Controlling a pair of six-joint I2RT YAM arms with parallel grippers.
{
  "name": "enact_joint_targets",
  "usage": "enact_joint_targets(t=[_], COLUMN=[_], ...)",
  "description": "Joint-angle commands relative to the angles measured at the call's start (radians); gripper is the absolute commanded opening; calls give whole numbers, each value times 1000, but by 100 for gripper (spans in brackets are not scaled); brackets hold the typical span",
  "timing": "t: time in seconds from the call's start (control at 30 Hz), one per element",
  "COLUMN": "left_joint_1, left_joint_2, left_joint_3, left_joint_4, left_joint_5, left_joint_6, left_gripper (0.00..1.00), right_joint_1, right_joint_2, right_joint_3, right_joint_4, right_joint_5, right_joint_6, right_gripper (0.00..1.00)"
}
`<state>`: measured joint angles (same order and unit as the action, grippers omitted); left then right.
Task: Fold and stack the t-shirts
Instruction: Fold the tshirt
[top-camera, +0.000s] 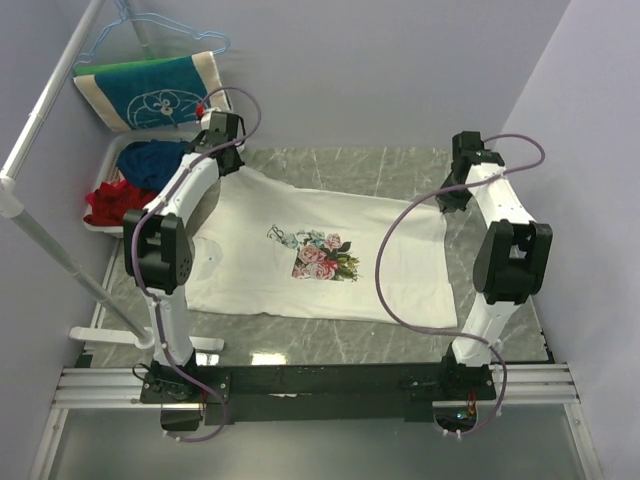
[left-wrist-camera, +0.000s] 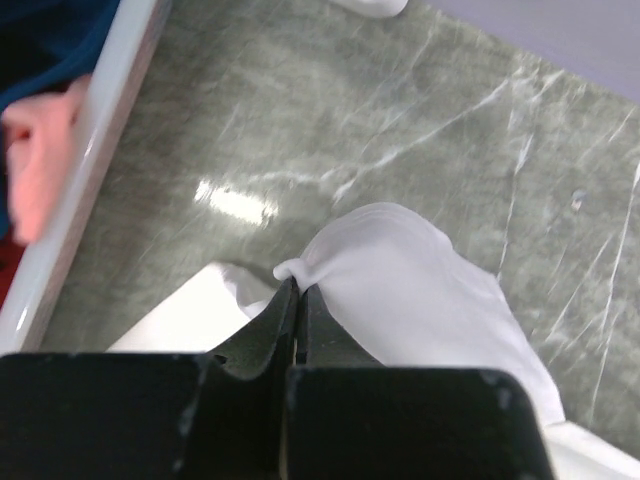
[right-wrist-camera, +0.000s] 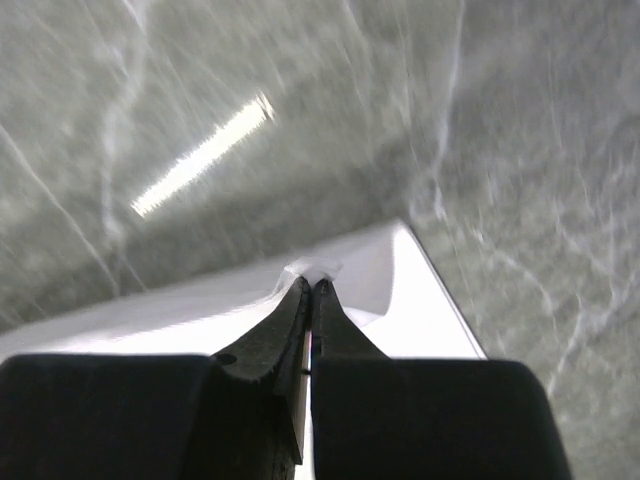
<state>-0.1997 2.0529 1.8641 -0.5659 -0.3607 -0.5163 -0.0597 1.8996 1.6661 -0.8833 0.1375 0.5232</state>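
Observation:
I should keep folding the hem corner nearer with my right gripper and release it on the flat near half (top-camera: 432, 283), the t-shirt's far edge (top-camera: 330, 194) straight between both grippers.
A cream-white t-shirt (top-camera: 330, 285) with a pink-and-blue flower print lies spread, print up, across the marble table, neck to the left. My left gripper (top-camera: 232, 160) is shut on a pinch of its far left sleeve; in the left wrist view the cloth (left-wrist-camera: 400, 280) bunches at my shut gripper (left-wrist-camera: 300, 285). My right gripper (top-camera: 447, 203) is shut on the shirt's far right hem corner; in the right wrist view the white cloth (right-wrist-camera: 400, 310) peaks at my shut gripper (right-wrist-camera: 312, 284).
A white basket (top-camera: 110, 166) at the far left holds blue and red clothes. A teal-and-cream towel (top-camera: 150, 92) hangs behind it. A white rack pole (top-camera: 60, 255) runs down the left side. The black arm rail (top-camera: 320, 385) lies along the near edge.

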Motion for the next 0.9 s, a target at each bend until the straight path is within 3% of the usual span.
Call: enact_joint_targets(t=[0.0,0.3,0.7,0.73,0.8,0.87], left_joint_1=[8,8,8,8,8,8], left_joint_2=[-143,-329,-415,-425,-438,-451], left_joint_3=[-130,-410,-581,-594,-628,-667], left_joint_4=[-14,-3,8,11,18,15], left_joint_5=[-4,-29,-15,-12,-6,-15], left_joint_6=[-16,-48,-70,-70,-73,-82], left_gripper=[1,1,1,1,1,1], right_joint_1=[-9,-9,-9,-9,-9,-11], right_joint_2=[-118,-278,-358,-358,-367,-384], right_joint_3=[-138,-371,-589,-606,-624,-641], right_joint_4=[15,9,20,20,17,7], right_joint_5=[-30,-50,-67,-70,-72,-55], right_joint_6=[6,6,24,26,34,37], right_gripper=[0,0,3,5,27,40])
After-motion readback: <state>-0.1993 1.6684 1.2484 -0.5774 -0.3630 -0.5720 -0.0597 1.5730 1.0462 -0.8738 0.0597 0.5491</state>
